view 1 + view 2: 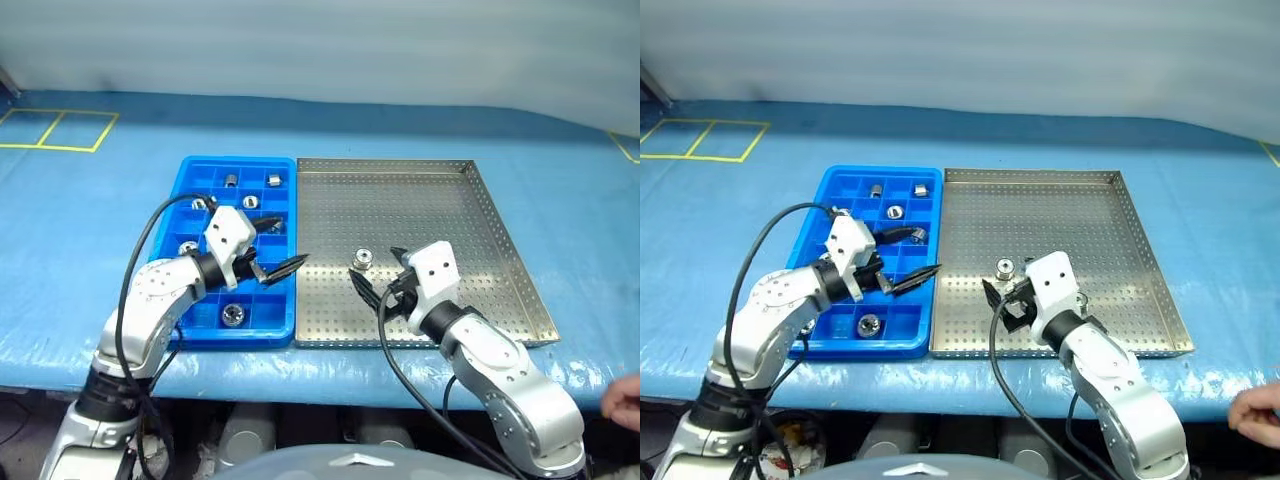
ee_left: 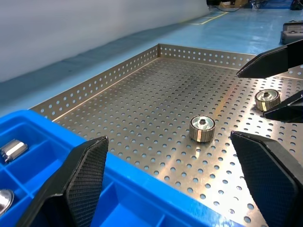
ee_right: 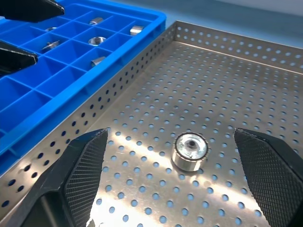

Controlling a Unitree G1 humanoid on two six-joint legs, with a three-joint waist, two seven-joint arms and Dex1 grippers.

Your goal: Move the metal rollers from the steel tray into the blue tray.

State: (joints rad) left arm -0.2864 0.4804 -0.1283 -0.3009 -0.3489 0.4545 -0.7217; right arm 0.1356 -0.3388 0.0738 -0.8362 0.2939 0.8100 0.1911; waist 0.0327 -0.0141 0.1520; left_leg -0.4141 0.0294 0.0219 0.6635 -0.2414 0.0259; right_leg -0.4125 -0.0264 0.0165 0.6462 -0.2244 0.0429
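My left gripper's fingers are open, and the upright metal roller (image 1: pixel 362 259) stands free ahead of them. I keep moving them over the steel tray (image 1: pixel 335 252) until they close around the roller.
The steel tray (image 1: pixel 420 210) lies right of the blue tray (image 1: pixel 238 160), their edges side by side. One metal roller (image 1: pixel 362 260) sits upright on the steel tray's near left part. In the left wrist view a second roller (image 2: pixel 267 99) lies by the right gripper's fingertips. Several rollers (image 1: pixel 233 314) rest in compartments of the blue tray. My left gripper (image 1: pixel 290 243) hovers open and empty over the blue tray's right edge, pointing toward the steel tray. My right gripper (image 1: pixel 378 268) is open and empty just to the near right of the roller, which appears between its fingers (image 3: pixel 80 175) in the right wrist view.
Both trays sit on a table covered in blue sheeting (image 1: pixel 90 240). Yellow tape lines (image 1: pixel 60 130) mark its far left. A person's hand (image 1: pixel 625 400) shows at the near right corner, off the table. A black cable (image 1: pixel 150 240) loops beside each arm.
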